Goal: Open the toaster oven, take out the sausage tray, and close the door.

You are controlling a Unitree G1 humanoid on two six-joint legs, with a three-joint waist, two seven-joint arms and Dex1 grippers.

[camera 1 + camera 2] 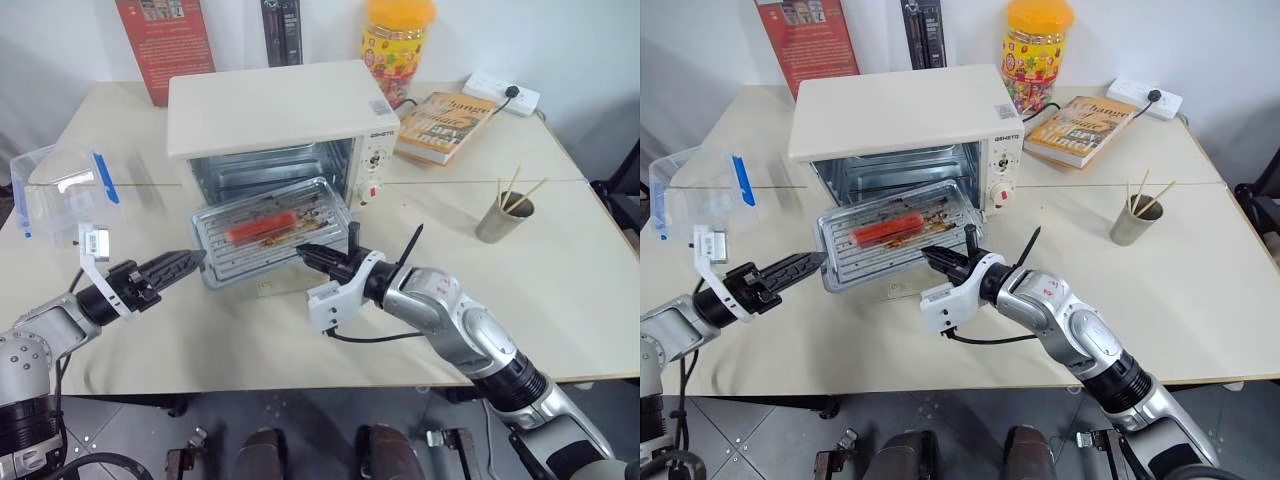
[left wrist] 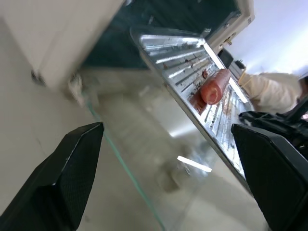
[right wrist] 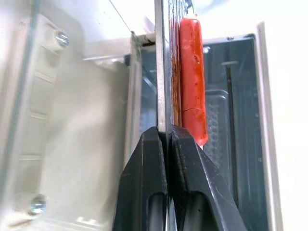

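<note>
The red sausage [image 1: 262, 228] is lying loose inside the tray's raised rim [image 1: 250, 276], so the sausage will slide across the ribs but stay on the tray when I carry the tray.
The cream-white toaster oven [image 1: 270, 105] stands open at the back of the table. Its glass door [image 2: 139, 149] lies folded down flat in front of it. The silver sausage tray [image 1: 225, 262] sticks out over the door, tilted, with one red sausage [image 1: 260, 228] on its ribbed base. My right gripper [image 1: 305, 252] is shut on the tray's front rim, and the right wrist view shows its fingers [image 3: 149, 159] pinching the thin metal edge. Just off the tray's left front corner, my left gripper [image 1: 185, 265] stands open with nothing in it.
A clear plastic box with a blue clip [image 1: 60, 185] sits at the left. A metal cup with chopsticks [image 1: 505, 215] stands at the right, with a book [image 1: 445, 125], a yellow-lidded jar [image 1: 398, 40] and a power strip [image 1: 500, 92] behind it.
</note>
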